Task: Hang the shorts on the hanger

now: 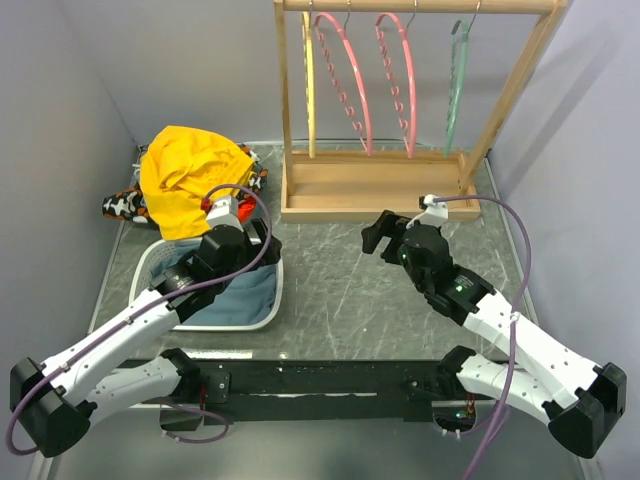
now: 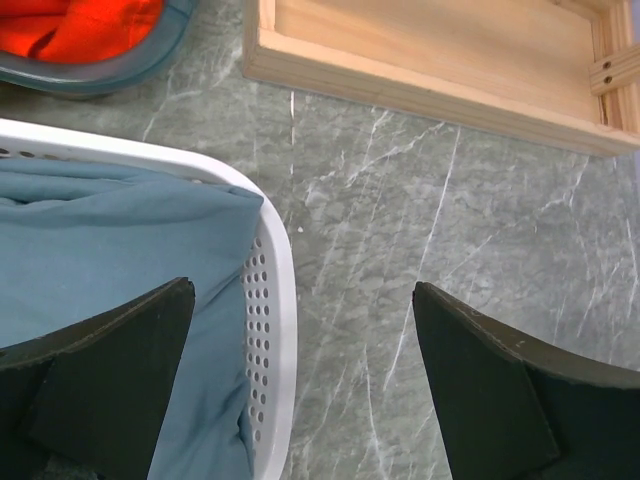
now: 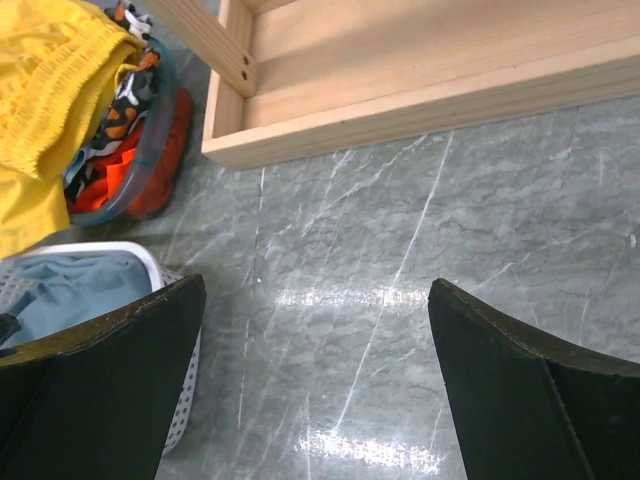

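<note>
I should keep moving my open left gripper toward the shorts (image 1: 193, 160) until its fingers close on them, as the yellow shorts lie uncovered on top of the pile (image 1: 180, 180).
The yellow shorts (image 1: 188, 178) lie bunched on a pile of clothes at the back left; their gathered waistband also shows in the right wrist view (image 3: 45, 95). The pale teal hanger (image 1: 457, 85) hangs at the right end of the wooden rack's rail. My left gripper (image 1: 243, 222) is open and empty, just in front of the shorts, over the right rim of a white basket (image 2: 272, 320). My right gripper (image 1: 385, 232) is open and empty over the bare table, in front of the rack's base.
The wooden rack (image 1: 375, 185) stands at the back centre with a yellow hanger (image 1: 308, 75) and two pink hangers (image 1: 345, 70). The white basket (image 1: 272, 300) holds blue cloth (image 1: 235, 295). A grey bowl with orange patterned clothes (image 3: 140, 150) sits under the shorts.
</note>
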Controlling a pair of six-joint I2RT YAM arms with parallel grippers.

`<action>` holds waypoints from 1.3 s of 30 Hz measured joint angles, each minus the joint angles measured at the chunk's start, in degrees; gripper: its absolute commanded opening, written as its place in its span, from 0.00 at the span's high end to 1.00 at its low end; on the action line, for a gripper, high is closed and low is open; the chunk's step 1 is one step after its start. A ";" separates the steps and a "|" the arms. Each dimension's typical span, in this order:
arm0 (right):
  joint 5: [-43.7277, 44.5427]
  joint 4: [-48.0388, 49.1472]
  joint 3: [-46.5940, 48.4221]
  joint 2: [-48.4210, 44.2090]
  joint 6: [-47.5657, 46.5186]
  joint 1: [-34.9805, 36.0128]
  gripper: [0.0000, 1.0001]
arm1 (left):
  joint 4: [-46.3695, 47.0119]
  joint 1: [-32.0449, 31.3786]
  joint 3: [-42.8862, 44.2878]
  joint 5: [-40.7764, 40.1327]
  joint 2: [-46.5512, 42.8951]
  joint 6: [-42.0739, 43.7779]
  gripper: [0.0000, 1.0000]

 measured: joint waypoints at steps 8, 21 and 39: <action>-0.68 -0.66 0.00 -0.28 -1.86 0.00 0.00 | -5.86 0.00 4.92 -4.00 -0.11 -2.16 0.04; -2.36 -1.16 0.00 -0.15 -3.43 0.00 0.00 | -15.08 4.17 12.39 -10.88 4.37 -7.19 0.01; -8.94 -0.13 0.90 4.17 -5.09 0.00 0.00 | -12.44 29.44 37.00 -15.06 31.26 -7.56 0.14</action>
